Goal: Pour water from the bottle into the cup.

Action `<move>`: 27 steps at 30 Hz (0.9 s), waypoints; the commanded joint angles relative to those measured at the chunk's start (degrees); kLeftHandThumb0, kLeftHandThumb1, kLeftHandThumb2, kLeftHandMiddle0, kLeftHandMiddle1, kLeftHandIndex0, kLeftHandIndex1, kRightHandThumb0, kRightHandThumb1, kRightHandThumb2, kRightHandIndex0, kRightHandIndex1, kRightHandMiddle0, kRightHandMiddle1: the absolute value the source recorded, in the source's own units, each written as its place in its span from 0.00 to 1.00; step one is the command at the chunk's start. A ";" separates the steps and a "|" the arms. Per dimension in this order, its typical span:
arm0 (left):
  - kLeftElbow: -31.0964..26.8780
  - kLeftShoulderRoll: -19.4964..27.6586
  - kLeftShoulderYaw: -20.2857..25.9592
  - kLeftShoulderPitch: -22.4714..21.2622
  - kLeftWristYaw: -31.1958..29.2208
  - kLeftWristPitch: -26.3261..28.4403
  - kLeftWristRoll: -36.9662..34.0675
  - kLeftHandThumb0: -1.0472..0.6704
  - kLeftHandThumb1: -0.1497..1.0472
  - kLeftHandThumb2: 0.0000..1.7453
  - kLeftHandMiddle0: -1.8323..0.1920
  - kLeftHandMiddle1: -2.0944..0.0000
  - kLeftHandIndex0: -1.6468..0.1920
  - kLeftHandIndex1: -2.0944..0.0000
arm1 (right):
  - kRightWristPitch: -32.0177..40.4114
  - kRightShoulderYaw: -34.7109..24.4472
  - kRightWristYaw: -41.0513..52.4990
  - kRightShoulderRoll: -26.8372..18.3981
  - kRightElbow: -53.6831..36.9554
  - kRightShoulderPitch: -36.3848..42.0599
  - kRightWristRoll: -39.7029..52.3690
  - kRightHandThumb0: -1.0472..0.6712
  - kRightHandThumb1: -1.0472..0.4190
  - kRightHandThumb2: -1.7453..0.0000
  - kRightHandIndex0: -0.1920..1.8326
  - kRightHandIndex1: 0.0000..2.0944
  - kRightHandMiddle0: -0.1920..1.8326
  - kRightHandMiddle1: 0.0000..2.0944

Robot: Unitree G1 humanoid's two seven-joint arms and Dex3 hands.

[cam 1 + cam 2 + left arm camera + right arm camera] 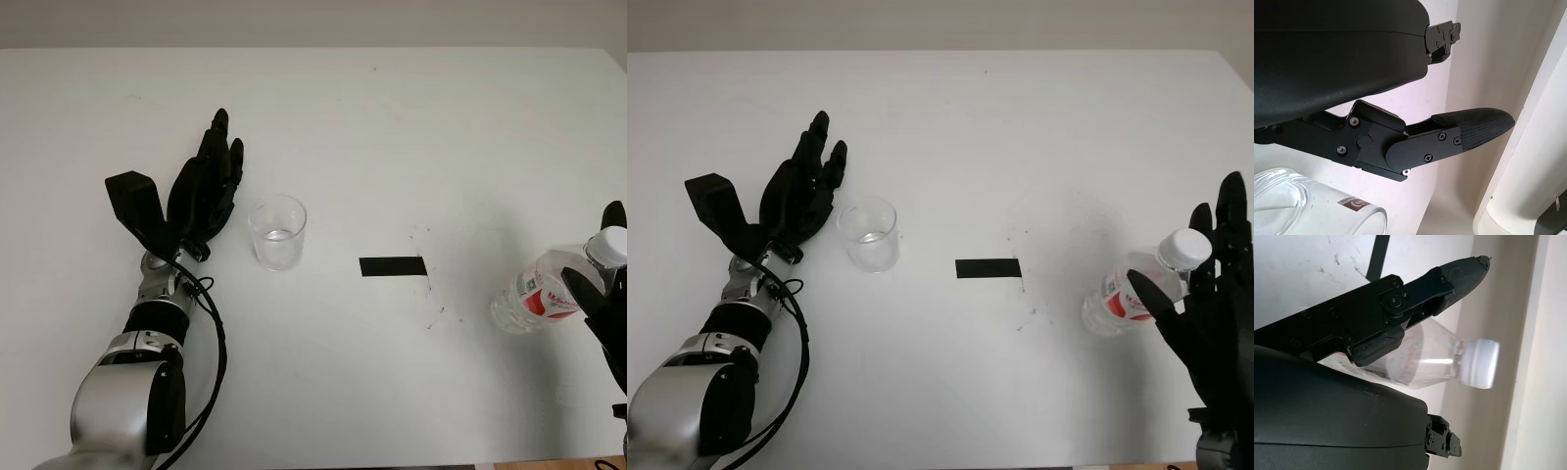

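My gripper will tip the bottle (539, 293) over the cup, and the bottle will keep whatever it holds because the white cap (609, 247) still covers the bottle's opening.
A clear plastic cup (277, 232) stands upright left of the table's middle. My left hand (220, 147) is open just to the cup's left, palm toward it, not touching it. The water bottle (545, 291), clear with a red label and a white cap (608, 244), is at the table's right side, its top leaning toward my right hand. My right hand (1193, 235) is open around the bottle, thumb on the near side and fingers (1227, 211) straight behind the cap. In the right wrist view, one finger (1415, 289) crosses the bottle (1435, 360); I cannot tell whether it touches.
A strip of black tape (392, 265) lies flat between cup and bottle, with small dark specks beside it. The white table (392, 117) reaches far back, and its front edge runs just below my arms.
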 commanded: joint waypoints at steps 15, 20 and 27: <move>0.18 0.49 0.20 -1.24 0.05 -0.10 0.21 0.12 1.00 0.38 1.00 1.00 1.00 1.00 | -0.83 7.17 0.44 -0.87 4.66 -5.43 -3.68 0.05 0.08 0.97 0.00 0.00 0.00 0.00; -0.06 0.53 0.50 -0.99 -0.23 0.24 -0.22 0.12 1.00 0.37 1.00 1.00 1.00 1.00 | 0.03 8.28 0.49 -0.93 5.64 -6.77 -3.17 0.06 0.09 0.97 0.00 0.00 0.00 0.00; -0.35 0.46 0.73 -0.81 0.17 0.35 -0.31 0.12 1.00 0.36 1.00 1.00 1.00 1.00 | 0.72 9.22 -1.72 -0.20 7.31 -7.47 -4.61 0.07 0.09 0.97 0.00 0.00 0.00 0.00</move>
